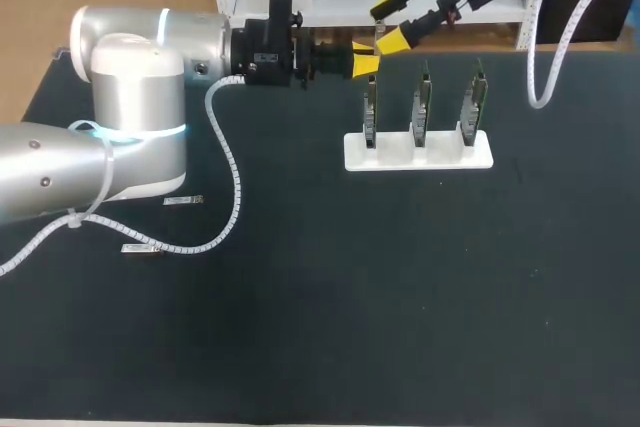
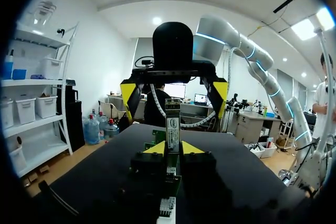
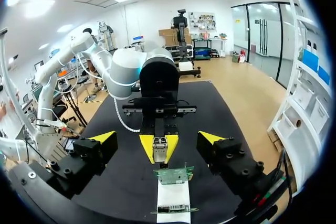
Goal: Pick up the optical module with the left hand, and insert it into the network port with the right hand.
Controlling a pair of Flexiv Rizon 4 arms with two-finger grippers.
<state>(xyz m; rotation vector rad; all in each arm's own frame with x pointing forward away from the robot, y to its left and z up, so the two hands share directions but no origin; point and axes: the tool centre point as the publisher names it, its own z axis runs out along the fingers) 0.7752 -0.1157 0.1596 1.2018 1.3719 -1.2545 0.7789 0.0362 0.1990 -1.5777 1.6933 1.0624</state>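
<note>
My gripper will push in the slim optical module (image 3: 160,150), which will slide straight down and stay standing, because the upright boards have port mouths (image 3: 172,209) facing up.
My left gripper (image 1: 366,63) is held level above the far side of the table, shut on a slim metal optical module (image 2: 172,125) that sticks out past its yellow tips. In the right wrist view the module (image 3: 160,148) points its end face toward that camera. My right gripper (image 1: 388,25) faces the left one from the far edge and is open wide, its fingers (image 2: 218,92) standing to either side of the module without touching it. Below both grippers, green network port boards (image 1: 371,107) stand upright in a white holder (image 1: 418,151).
Two spare modules (image 1: 183,201) (image 1: 140,247) lie on the black mat near my left arm's base. The left arm's white spiral cable (image 1: 236,187) drapes over the mat. The holder carries three upright boards in a row.
</note>
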